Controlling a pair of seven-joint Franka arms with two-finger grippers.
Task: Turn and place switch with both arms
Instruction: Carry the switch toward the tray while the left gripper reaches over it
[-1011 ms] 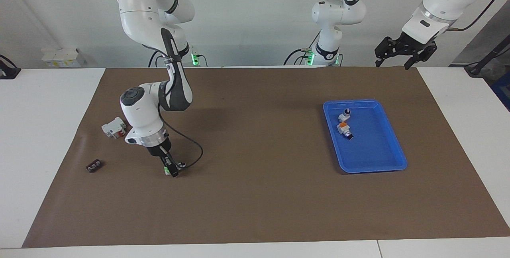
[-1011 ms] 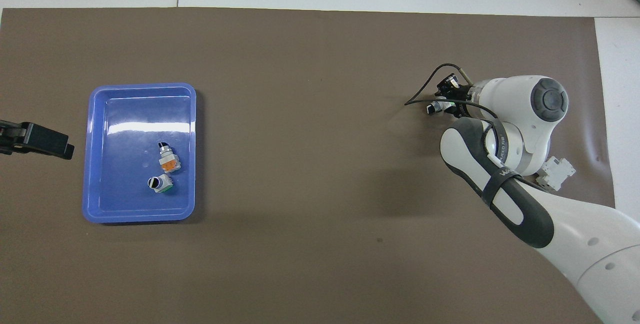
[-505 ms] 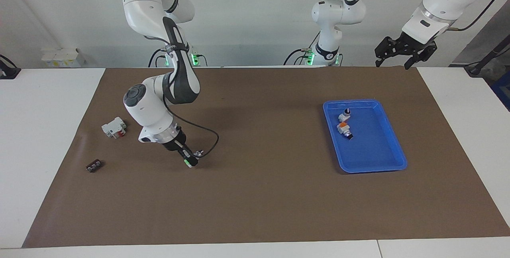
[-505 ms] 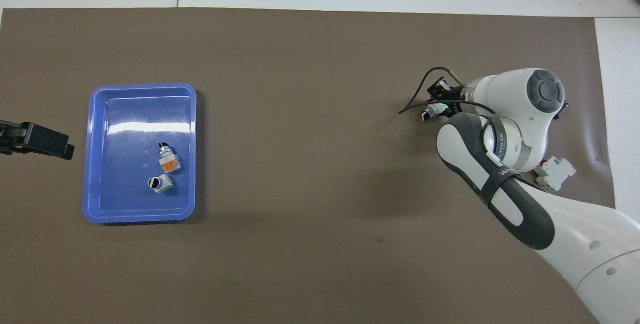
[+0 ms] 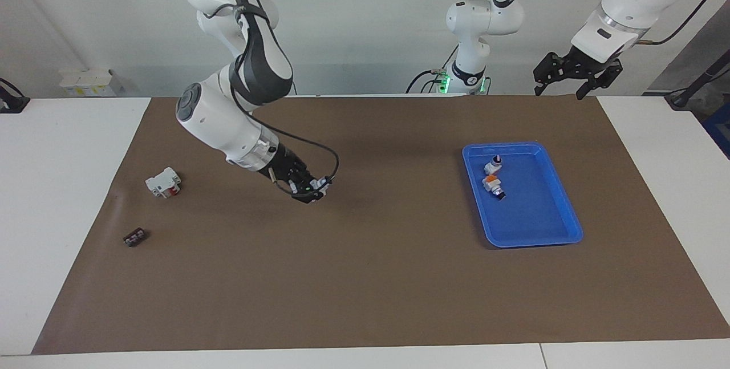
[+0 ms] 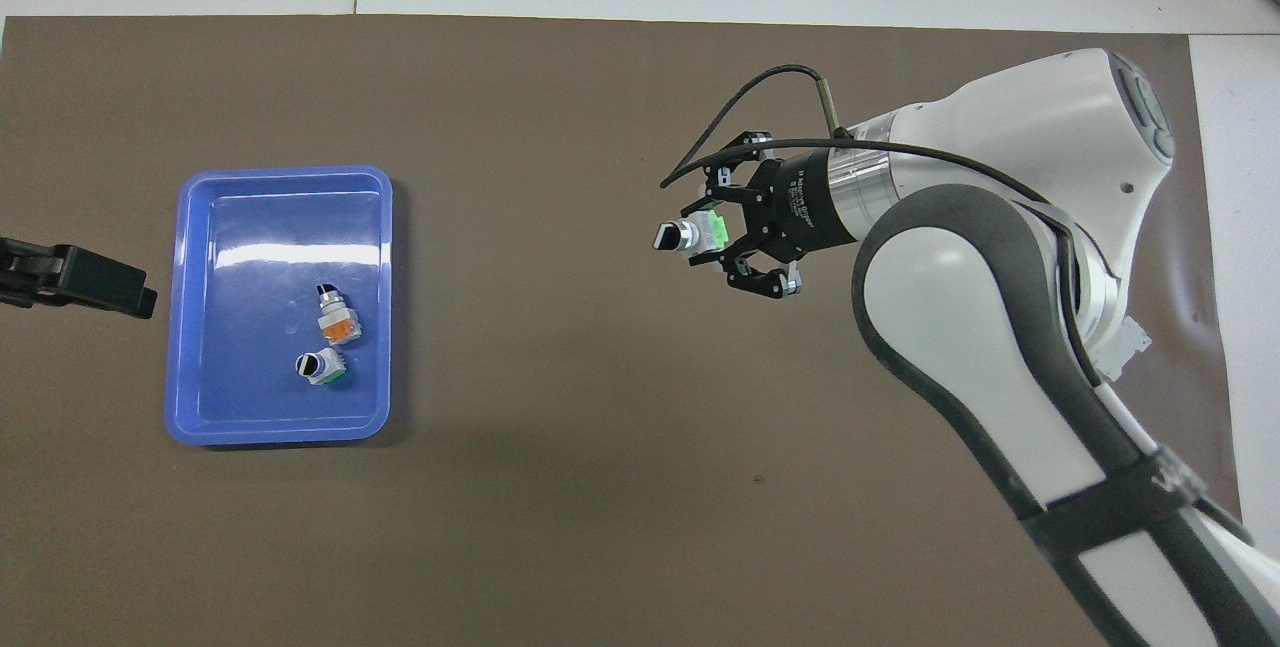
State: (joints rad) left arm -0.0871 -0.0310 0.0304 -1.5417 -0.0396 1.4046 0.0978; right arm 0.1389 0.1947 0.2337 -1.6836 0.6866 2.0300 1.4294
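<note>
The silver stem (image 6: 677, 235) goes straight into the white-grey body, so the whole switch, green block (image 6: 719, 227) and all, will come along when I carry it by the stem.
My right gripper (image 5: 309, 190) (image 6: 712, 239) is shut on the switch (image 5: 319, 185) (image 6: 690, 235), a small white-grey body with a bright green block. The black-tipped silver stem points toward the left arm's end of the table. The gripper hangs tilted above the brown mat (image 5: 376, 278), near the middle of the table and clear of the surface. My left gripper (image 5: 562, 85) stands open and empty, raised over the mat at the left arm's end. Only its black tip (image 6: 90, 279) shows in the overhead view, beside the blue tray.
The blue tray (image 5: 564, 209) (image 6: 280, 182) holds an orange-marked switch (image 5: 489, 182) (image 6: 338, 319) and another green-marked one (image 5: 494, 163) (image 6: 322, 367). A white block with red (image 5: 163, 182) and a small black part (image 5: 134, 237) lie on the mat at the right arm's end.
My right gripper has risen off the mat with the switch and swung toward the middle of the table, tilting sideways. The left arm has barely moved.
</note>
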